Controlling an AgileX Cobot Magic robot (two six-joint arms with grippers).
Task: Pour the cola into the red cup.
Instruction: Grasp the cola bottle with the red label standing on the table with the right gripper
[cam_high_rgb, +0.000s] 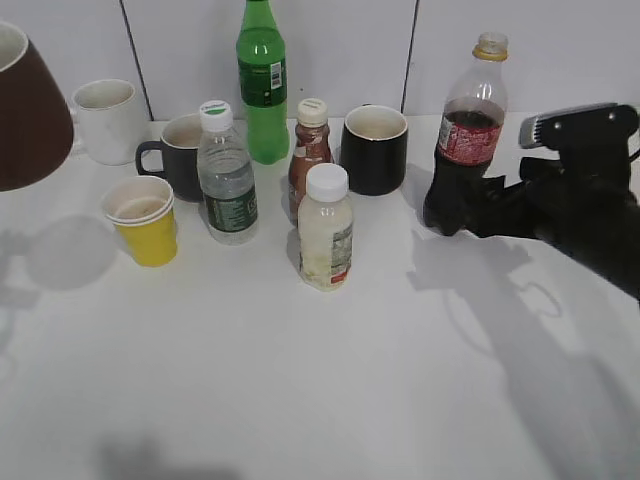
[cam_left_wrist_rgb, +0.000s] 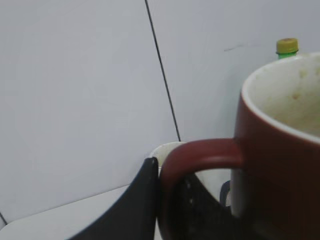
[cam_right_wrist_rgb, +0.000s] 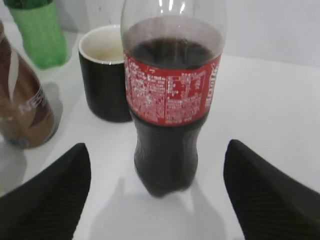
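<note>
My gripper will make the cola run out when it tips the cola bottle (cam_high_rgb: 467, 145) past level, because the cola's dark surface (cam_high_rgb: 475, 110) is well below the cola bottle's open neck.
The cola bottle (cam_high_rgb: 470, 130) stands upright at the back right of the table, uncapped, with a red label and a yellowish neck ring. It stands in the middle of the right wrist view (cam_right_wrist_rgb: 170, 100). My right gripper (cam_high_rgb: 468, 208) (cam_right_wrist_rgb: 156, 145) is open, with its fingertips still just short of the bottle and not touching it. The red cup (cam_high_rgb: 28, 110) hangs in the air at the far left, above the table. In the left wrist view my left gripper (cam_left_wrist_rgb: 162, 200) is shut on the handle of the red cup (cam_left_wrist_rgb: 280, 165), whose pale inside looks empty.
On the table stand a green bottle (cam_high_rgb: 262, 80), a black mug (cam_high_rgb: 374, 150), a small brown bottle (cam_high_rgb: 310, 150), a milky white-capped bottle (cam_high_rgb: 326, 235), a water bottle (cam_high_rgb: 227, 180), a yellow paper cup (cam_high_rgb: 145, 225), a dark grey mug (cam_high_rgb: 178, 155) and a white mug (cam_high_rgb: 108, 120).
</note>
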